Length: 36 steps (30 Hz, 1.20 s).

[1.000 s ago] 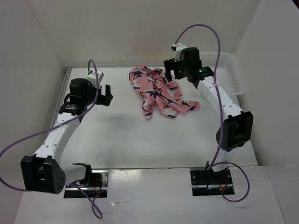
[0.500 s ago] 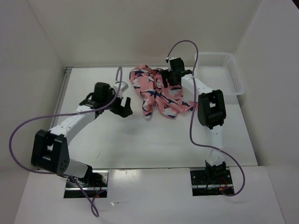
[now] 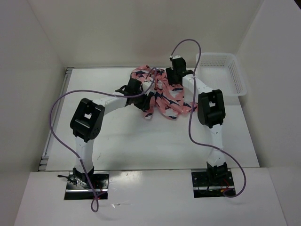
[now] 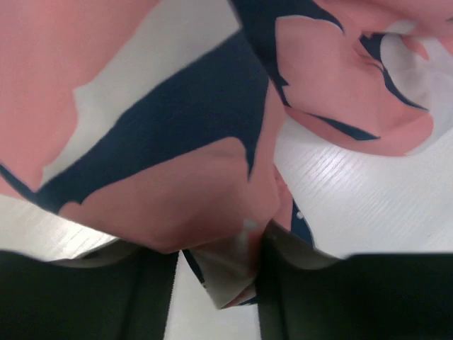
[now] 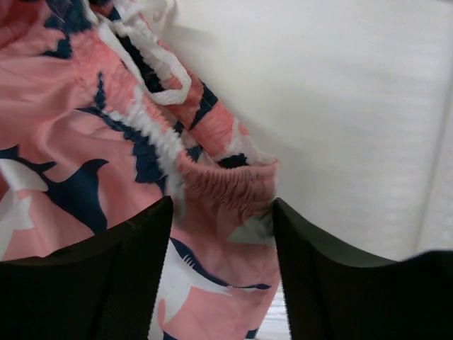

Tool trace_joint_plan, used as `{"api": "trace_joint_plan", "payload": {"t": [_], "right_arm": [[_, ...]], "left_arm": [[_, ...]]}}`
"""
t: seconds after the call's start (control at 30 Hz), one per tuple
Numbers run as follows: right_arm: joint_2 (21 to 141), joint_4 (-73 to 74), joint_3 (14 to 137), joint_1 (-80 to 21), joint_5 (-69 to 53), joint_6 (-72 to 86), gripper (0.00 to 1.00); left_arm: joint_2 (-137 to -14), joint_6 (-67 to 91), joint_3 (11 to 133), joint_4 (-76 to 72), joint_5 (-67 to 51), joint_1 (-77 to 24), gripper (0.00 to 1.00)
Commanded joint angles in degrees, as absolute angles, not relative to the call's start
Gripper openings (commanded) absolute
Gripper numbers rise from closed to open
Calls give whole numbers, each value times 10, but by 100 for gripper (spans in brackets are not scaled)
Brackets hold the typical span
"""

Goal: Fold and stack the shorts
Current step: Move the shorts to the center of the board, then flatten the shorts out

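Note:
My left gripper should pull its pinched edge [image 3: 148, 113] toward the front and spread the shorts out before folding, because the shorts are bunched up in crumpled folds [image 3: 162, 98] between my grippers.
The coral-pink shorts [image 3: 162, 96] with navy-and-white shapes lie crumpled at the back middle of the table. My left gripper [image 3: 142, 98] is at their left edge. In the left wrist view the left gripper [image 4: 216, 248] has its jaws drawn narrow, with a fold of the shorts [image 4: 177, 184] between them, not yet pinched. My right gripper [image 3: 170, 77] is at the shorts' upper right edge. The right wrist view shows the right gripper [image 5: 221, 212] with jaws apart, and the gathered waistband [image 5: 223, 183] lies loose between its fingers [image 5: 106, 283].
A white mesh basket [image 3: 233, 70] stands at the back right corner, right of the right arm. White walls enclose the table on the left, back and right. Purple cables loop off both arms.
Both arms have swung in to the shorts, the left one from the table's left side. Both pairs of jaws have narrowed, and the left is closing on a fold.

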<state>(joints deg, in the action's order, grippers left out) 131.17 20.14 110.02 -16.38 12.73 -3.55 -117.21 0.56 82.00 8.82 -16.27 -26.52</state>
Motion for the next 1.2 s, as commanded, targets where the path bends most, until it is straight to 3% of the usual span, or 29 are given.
{"api": "trace_joint_plan", "payload": {"t": [0.0,0.07,0.1,0.13,0.2,0.27,0.37,0.4,0.43,0.5,0.57,0.67,0.93,1.17], "right_arm": [[1335,189,1116,-156,132,-27,61],[1342,189,1116,-156,147,-33,45],[1349,189,1116,-156,159,-33,24],[1349,189,1116,-156,159,-33,13],[1338,201,1110,-156,159,-39,0],[1288,228,1079,-156,113,-39,0],[1217,275,996,-162,-30,-22,0],[1169,286,975,-168,-71,-5,0],[1148,293,939,-168,-145,7,0],[1100,298,912,-173,-211,41,0],[1080,298,889,-173,-267,47,0],[1052,308,852,-155,-199,14,0],[1014,355,751,-120,-161,-108,2],[1009,350,732,-120,-146,-122,3]], "left_arm": [[-1167,0,832,83,-157,-263,25],[-1154,0,826,83,-147,-253,12],[-1154,0,821,83,-135,-244,7],[-1138,0,821,77,-94,-236,3],[-1133,0,821,48,-44,-205,0],[-1125,0,854,10,31,-156,0],[-1153,0,924,4,56,-112,10],[-1175,0,983,4,56,-93,23],[-1190,0,1020,18,56,-88,31],[-1232,0,1095,60,46,-88,66],[-1248,0,1178,107,19,-88,76],[-1222,0,1153,150,-37,-93,85],[-1041,0,863,234,-55,-122,87],[-887,0,638,279,-32,-298,88]]}}
